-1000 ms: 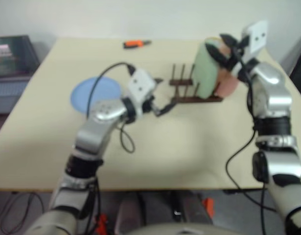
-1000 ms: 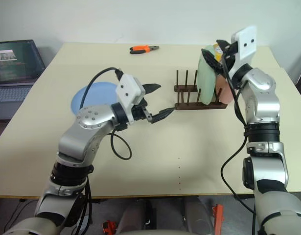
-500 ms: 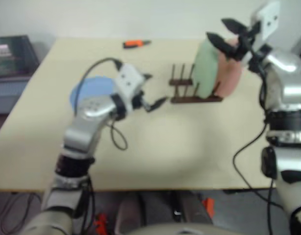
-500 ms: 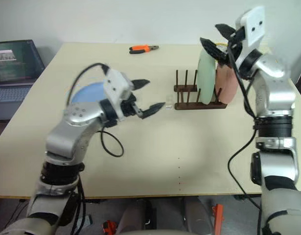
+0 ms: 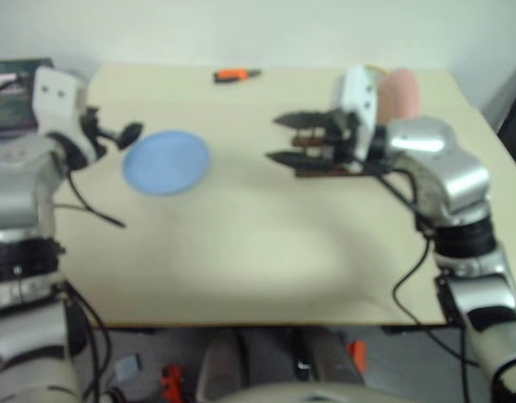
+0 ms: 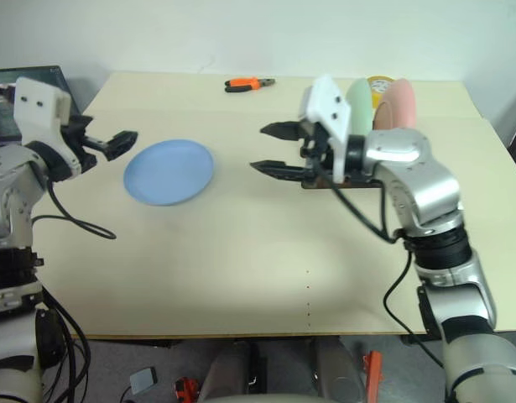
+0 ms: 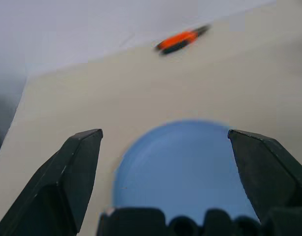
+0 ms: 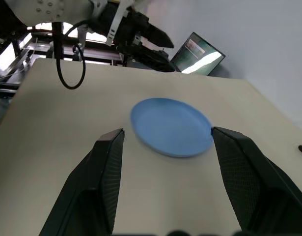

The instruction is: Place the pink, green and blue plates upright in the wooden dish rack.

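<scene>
The blue plate's rim is free ahead of my left gripper's open fingers, so I should keep bringing them down until they straddle that edge [image 6: 131, 190], and then close them.
The blue plate [image 6: 169, 172] lies flat on the table's left half. The green plate [image 6: 359, 94] and the pink plate [image 6: 400, 101] stand upright side by side in the wooden dish rack [image 5: 312, 173], which my right hand largely hides. My right gripper [image 6: 274, 149] hovers in front of the rack, open and empty, pointing left toward the blue plate [image 8: 171, 125]. My left gripper [image 6: 112, 144] is open and empty just past that plate's left edge. The plate [image 7: 185, 167] lies ahead between its fingers.
Orange-handled pliers [image 6: 249, 83] lie near the table's far edge. A yellow tape roll [image 6: 377, 81] sits behind the standing plates. A laptop [image 8: 200, 51] stands off the table's far left corner. Bare tabletop stretches across the front.
My left arm swung left from beside the rack to past the blue plate. My right gripper left the top of the green plate and swung down to point left in front of the rack.
</scene>
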